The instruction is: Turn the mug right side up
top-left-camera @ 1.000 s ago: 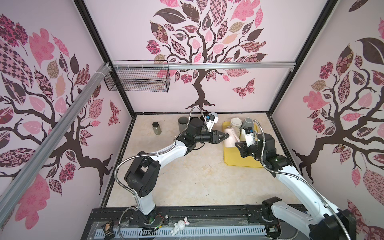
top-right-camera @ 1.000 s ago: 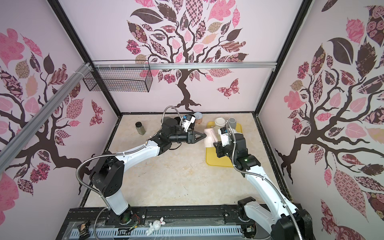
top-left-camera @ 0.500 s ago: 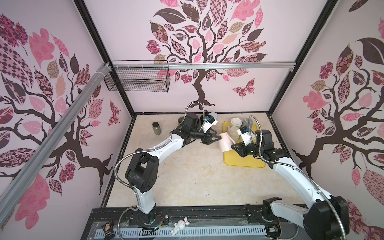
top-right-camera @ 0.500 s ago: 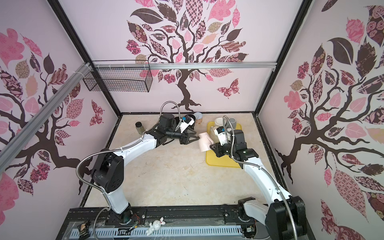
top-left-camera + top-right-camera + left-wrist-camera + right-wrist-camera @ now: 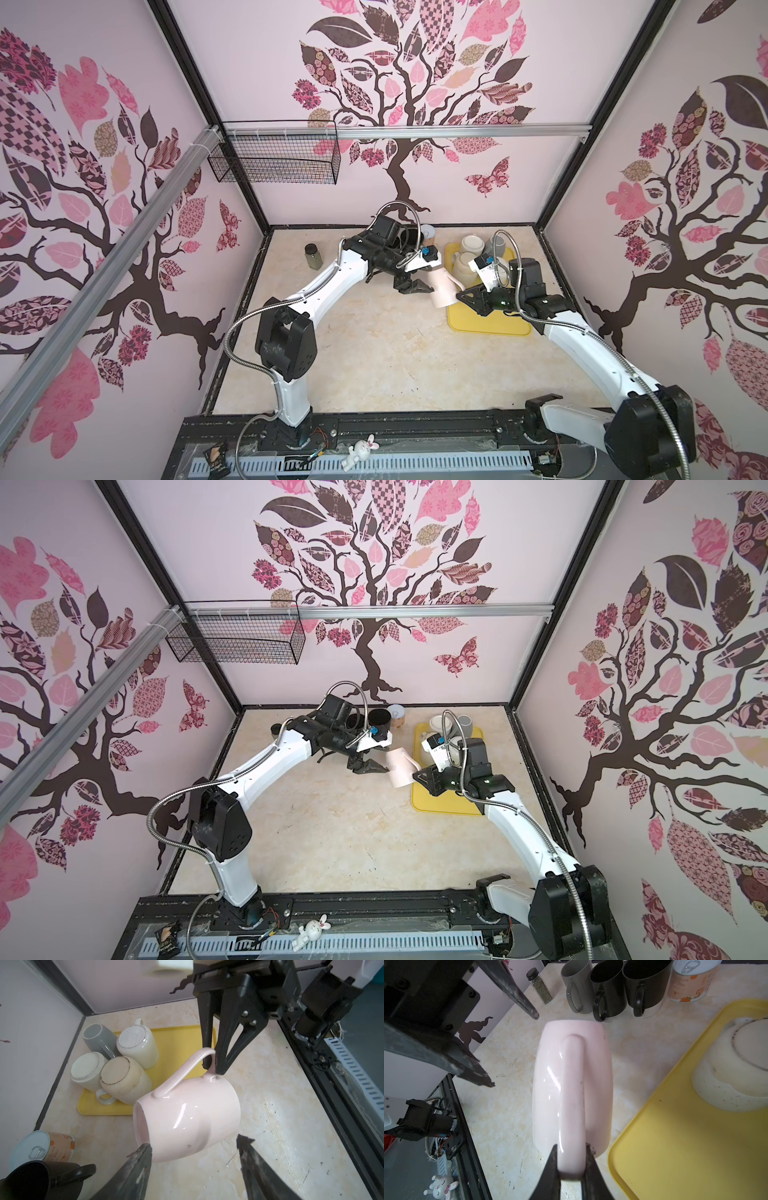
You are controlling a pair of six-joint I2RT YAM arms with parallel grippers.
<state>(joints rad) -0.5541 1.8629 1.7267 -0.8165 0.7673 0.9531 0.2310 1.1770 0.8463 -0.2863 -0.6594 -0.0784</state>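
I should take the handle (image 5: 171,1083) near the mug's base with my left gripper before my right gripper opens, because the mug is hanging on its side by its handle's rim end (image 5: 210,1076).
The pale pink mug (image 5: 442,286) (image 5: 400,766) hangs on its side just above the table, at the left edge of the yellow tray (image 5: 490,324). My right gripper (image 5: 571,1153) (image 5: 461,296) is shut on the mug's handle, close to the base end. In the left wrist view the mug (image 5: 187,1118) points its mouth sideways, and the right gripper (image 5: 212,1064) pinches the handle from above. My left gripper (image 5: 194,1144) (image 5: 417,289) is open. Its fingertips (image 5: 145,1149) stand either side of the mug's body, apart from it.
Several mugs (image 5: 124,1076) stand upside down at the tray's far end. Behind the mug, by the back wall, stand two black mugs (image 5: 606,980), a grey mug (image 5: 577,980), a can (image 5: 691,978) and a spice jar (image 5: 313,255).
The left gripper's jaws have spread and let go of the mug's body. The right gripper has carried the mug by its handle leftward off the tray and toward the front.
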